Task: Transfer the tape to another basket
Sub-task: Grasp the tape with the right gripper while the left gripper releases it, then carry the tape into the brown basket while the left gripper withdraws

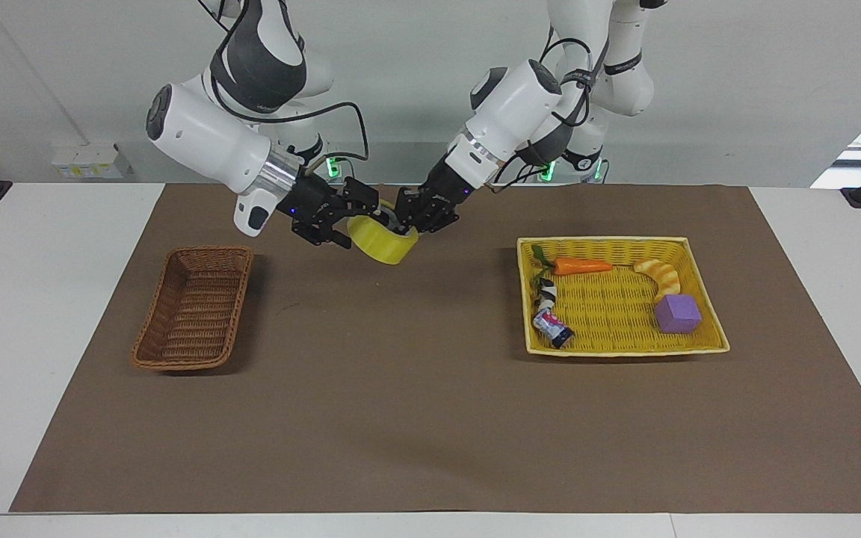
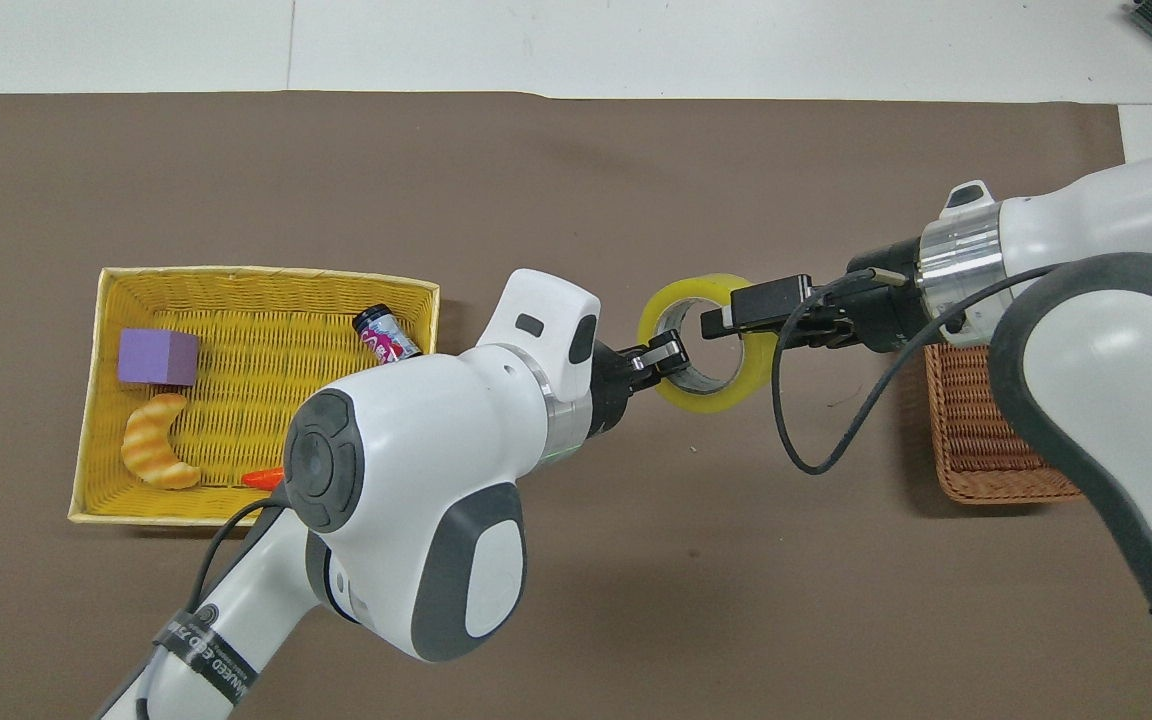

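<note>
My left gripper is holding the tape far from the brown basket (image 2: 989, 446). My right gripper should therefore take hold of the tape's other edge (image 2: 758, 350) before my left gripper opens.
The tape (image 1: 384, 245) is a yellowish roll held tilted in the air over the brown mat, between the two baskets; it also shows in the overhead view (image 2: 711, 400). My left gripper (image 1: 406, 217) (image 2: 664, 358) is shut on the roll's wall, with one finger inside the core. My right gripper (image 1: 348, 218) (image 2: 736, 318) is open at the roll's other edge, its fingers straddling the wall there. The brown wicker basket (image 1: 210, 252) (image 2: 976, 492) stands empty at the right arm's end, partly hidden under the right arm in the overhead view.
The yellow basket (image 1: 602, 240) (image 2: 266, 272) at the left arm's end holds a purple cube (image 1: 677, 314), a croissant (image 1: 661, 275), a carrot (image 1: 580, 265) and a small can (image 1: 552, 326). A brown mat (image 1: 415, 418) covers the table.
</note>
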You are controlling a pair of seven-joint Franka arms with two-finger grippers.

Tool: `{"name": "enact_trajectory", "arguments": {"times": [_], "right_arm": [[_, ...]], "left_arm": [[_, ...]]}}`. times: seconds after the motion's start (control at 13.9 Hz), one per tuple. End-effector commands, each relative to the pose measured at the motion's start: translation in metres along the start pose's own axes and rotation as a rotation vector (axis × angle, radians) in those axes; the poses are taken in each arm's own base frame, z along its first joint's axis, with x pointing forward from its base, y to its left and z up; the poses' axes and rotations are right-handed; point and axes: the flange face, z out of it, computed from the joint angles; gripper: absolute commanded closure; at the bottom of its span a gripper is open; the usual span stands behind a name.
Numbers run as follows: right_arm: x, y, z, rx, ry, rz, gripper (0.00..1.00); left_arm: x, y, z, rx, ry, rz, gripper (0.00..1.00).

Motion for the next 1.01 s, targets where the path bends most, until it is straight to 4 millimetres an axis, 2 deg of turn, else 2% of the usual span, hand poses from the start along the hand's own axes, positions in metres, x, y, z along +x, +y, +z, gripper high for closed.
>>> {"name": "enact_trajectory", "arguments": {"times": [0.0, 0.07, 0.22, 0.29, 0.36, 0.43, 0.58, 0.72, 0.94], "right_arm": [[-0.005, 0.020, -0.007, -0.008, -0.008, -0.001, 0.88], [-0.005, 0.019, -0.008, -0.008, -0.007, 0.022, 1.00], [-0.003, 0.019, -0.009, -0.015, -0.003, 0.048, 1.00], [-0.003, 0.019, -0.008, -0.028, -0.005, 0.045, 1.00], [-0.003, 0.019, -0.008, -0.032, -0.005, 0.043, 1.00], [-0.002, 0.020, -0.008, -0.033, -0.006, 0.044, 1.00], [-0.002, 0.020, -0.008, -0.033, -0.005, 0.045, 1.00], [-0.001, 0.025, -0.011, -0.034, -0.002, 0.050, 1.00], [0.002, 0.055, -0.036, -0.071, 0.029, 0.069, 1.00]], "left_arm": [[0.008, 0.008, -0.014, -0.056, 0.033, -0.034, 1.00], [0.008, 0.008, -0.014, -0.055, 0.032, -0.035, 1.00], [0.008, 0.007, -0.014, -0.053, 0.031, -0.032, 0.98], [0.011, 0.006, -0.016, -0.052, 0.035, -0.023, 0.44], [0.012, 0.008, -0.020, -0.057, 0.038, -0.030, 0.04], [0.013, 0.009, -0.027, -0.064, 0.035, -0.044, 0.00], [0.016, 0.015, -0.051, -0.083, 0.029, -0.116, 0.00], [0.045, -0.001, -0.070, -0.055, 0.023, -0.184, 0.00], [0.085, -0.035, -0.090, 0.053, -0.010, -0.198, 0.00]]}}
